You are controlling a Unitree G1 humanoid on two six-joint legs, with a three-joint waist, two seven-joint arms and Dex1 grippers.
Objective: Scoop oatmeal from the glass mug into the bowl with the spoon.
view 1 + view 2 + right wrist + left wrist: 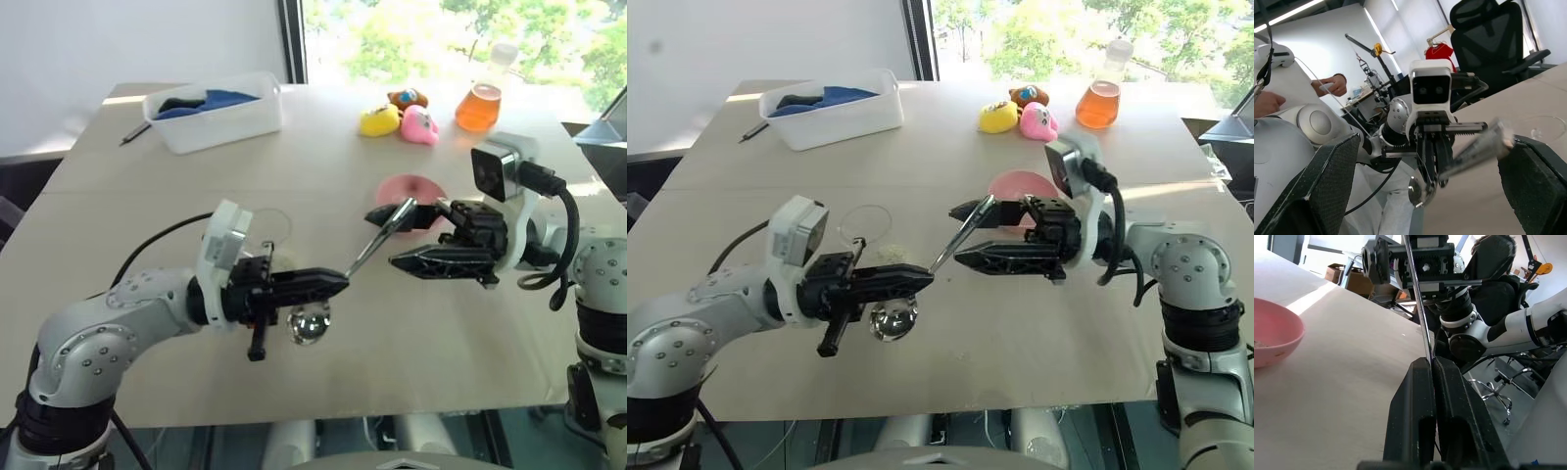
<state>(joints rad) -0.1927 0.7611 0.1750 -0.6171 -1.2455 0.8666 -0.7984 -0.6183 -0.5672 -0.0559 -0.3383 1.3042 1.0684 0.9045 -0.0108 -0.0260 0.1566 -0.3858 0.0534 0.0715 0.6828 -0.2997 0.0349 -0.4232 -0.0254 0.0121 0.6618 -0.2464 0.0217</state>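
My left gripper is holding the spoon near its rounded end point(309, 324). My right gripper should take hold of the spoon handle's far end point(401, 213), so my left gripper will be free for the glass mug.
My left gripper point(343, 280) is shut on the spoon's thin handle point(1419, 298), pointing toward the right arm. The spoon's shiny rounded end point(311, 326) hangs below the gripper, above the table. The handle slants up, and its far end lies between the fingers of my right gripper point(382, 238), which is open and faces the left one. The glass mug point(266, 227) stands on the table just behind the left gripper. Pale oatmeal flakes point(887, 253) lie in it. The pink bowl point(411, 188) sits behind the right gripper, partly hidden, with a few flakes inside point(1259, 343).
A white tub point(216, 113) holding blue cloth stands at the back left with a dark pen point(134, 134) beside it. A flask of orange liquid point(480, 103) and small yellow point(380, 120) and pink point(419, 125) toys stand at the back right. A person's hands point(1332, 85) show beyond the robot.
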